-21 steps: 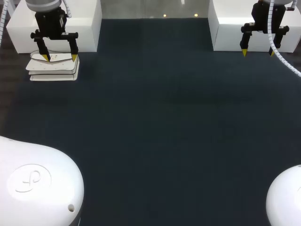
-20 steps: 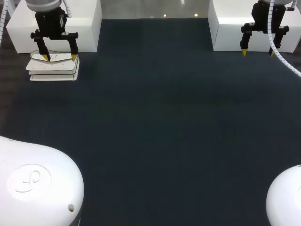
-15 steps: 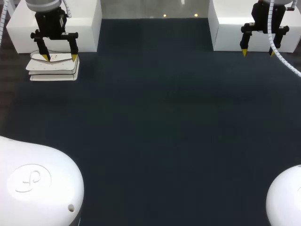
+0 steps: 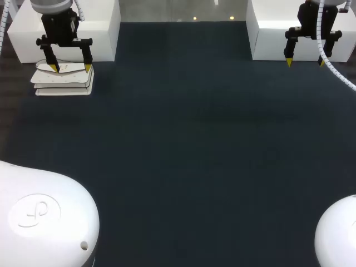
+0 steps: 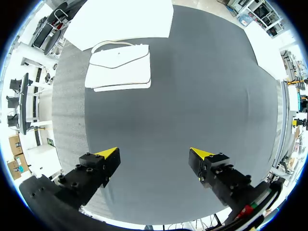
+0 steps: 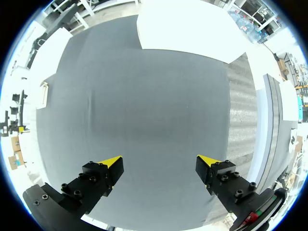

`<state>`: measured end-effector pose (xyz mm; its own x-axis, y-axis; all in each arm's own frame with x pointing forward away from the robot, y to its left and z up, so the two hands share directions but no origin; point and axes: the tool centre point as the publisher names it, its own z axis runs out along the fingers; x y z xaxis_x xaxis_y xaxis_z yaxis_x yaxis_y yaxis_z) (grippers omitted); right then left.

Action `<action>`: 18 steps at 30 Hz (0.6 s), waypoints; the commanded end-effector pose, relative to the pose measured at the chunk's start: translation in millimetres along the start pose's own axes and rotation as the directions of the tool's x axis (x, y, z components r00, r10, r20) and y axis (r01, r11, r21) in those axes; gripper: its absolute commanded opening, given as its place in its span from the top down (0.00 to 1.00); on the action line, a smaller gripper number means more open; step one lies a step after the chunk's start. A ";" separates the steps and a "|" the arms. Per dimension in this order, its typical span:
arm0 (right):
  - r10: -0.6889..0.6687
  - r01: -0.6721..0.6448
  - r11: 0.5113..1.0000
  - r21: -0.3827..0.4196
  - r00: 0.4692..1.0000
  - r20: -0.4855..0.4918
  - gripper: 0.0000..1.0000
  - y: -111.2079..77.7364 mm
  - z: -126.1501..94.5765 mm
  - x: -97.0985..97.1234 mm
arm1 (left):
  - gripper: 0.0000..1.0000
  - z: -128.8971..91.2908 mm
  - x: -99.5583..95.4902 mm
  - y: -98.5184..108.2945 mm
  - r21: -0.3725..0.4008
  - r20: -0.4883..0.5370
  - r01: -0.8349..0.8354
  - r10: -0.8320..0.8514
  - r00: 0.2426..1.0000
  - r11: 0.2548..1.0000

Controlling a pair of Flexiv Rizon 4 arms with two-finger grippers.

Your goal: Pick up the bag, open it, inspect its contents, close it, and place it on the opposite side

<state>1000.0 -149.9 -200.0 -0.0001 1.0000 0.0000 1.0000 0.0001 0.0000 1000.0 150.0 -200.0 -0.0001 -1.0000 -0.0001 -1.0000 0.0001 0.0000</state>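
Note:
The flap [image 5: 117, 58] lies flush against the bag's front [image 5: 119, 74], so I expect the bag to follow in one piece and stay shut when I move it by its edge.
The bag [image 4: 62, 81] is white and flat, with a flap and a thin handle, and lies on the dark mat at the far left. My left gripper [image 4: 70, 68] hangs open in the air short of it, touching nothing. In the left wrist view the bag [image 5: 119, 67] lies ahead of the open gripper [image 5: 154, 154], well clear of the fingers. My right gripper [image 4: 305, 62] hangs open at the far right, over bare mat. In its own view, the right gripper [image 6: 160, 160] holds nothing, and the bag [image 6: 44, 94] shows as a small pale shape far off to the side.
A white block [image 4: 103, 28] stands at the far left just behind the bag, and a second white block [image 4: 272, 28] at the far right behind my right gripper. The dark mat [image 4: 183, 144] spreads between them.

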 end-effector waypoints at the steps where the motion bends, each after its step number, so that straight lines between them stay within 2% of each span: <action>1: 0.000 0.000 1.000 0.000 1.000 0.000 0.00 0.0 0.0 0.0 | 0.00 0.0 0.0 0.0 0.000 0.000 0.000 0.000 1.000 1.000; 7: 0.000 0.000 1.000 0.000 1.000 0.000 0.00 0.0 0.0 0.0 | 0.00 0.9 -0.3 -2.3 -0.006 -0.015 -0.010 0.009 1.000 1.000; 13: -0.206 0.197 0.971 -0.135 0.977 -0.057 0.00 0.4 9.3 20.3 | 0.00 2.2 -19.9 -8.9 -0.011 -0.119 -0.036 0.035 0.992 0.999; 16: -0.319 0.296 0.933 -0.205 0.944 -0.088 0.00 -1.0 17.0 32.3 | 0.00 4.0 -34.8 -13.2 -0.006 -0.161 -0.035 0.034 0.986 0.999; 18: -0.409 0.373 0.890 -0.262 0.907 -0.096 0.00 -2.9 20.8 41.9 | 0.00 4.4 -44.7 -15.5 0.003 -0.200 -0.039 0.039 0.979 0.999</action>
<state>1008.6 -109.4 -210.2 -0.2652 0.9609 0.0801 0.9615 0.2573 0.0965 1012.9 177.8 -201.5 -0.0364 -0.9931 0.1114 -0.9993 0.0365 -0.0015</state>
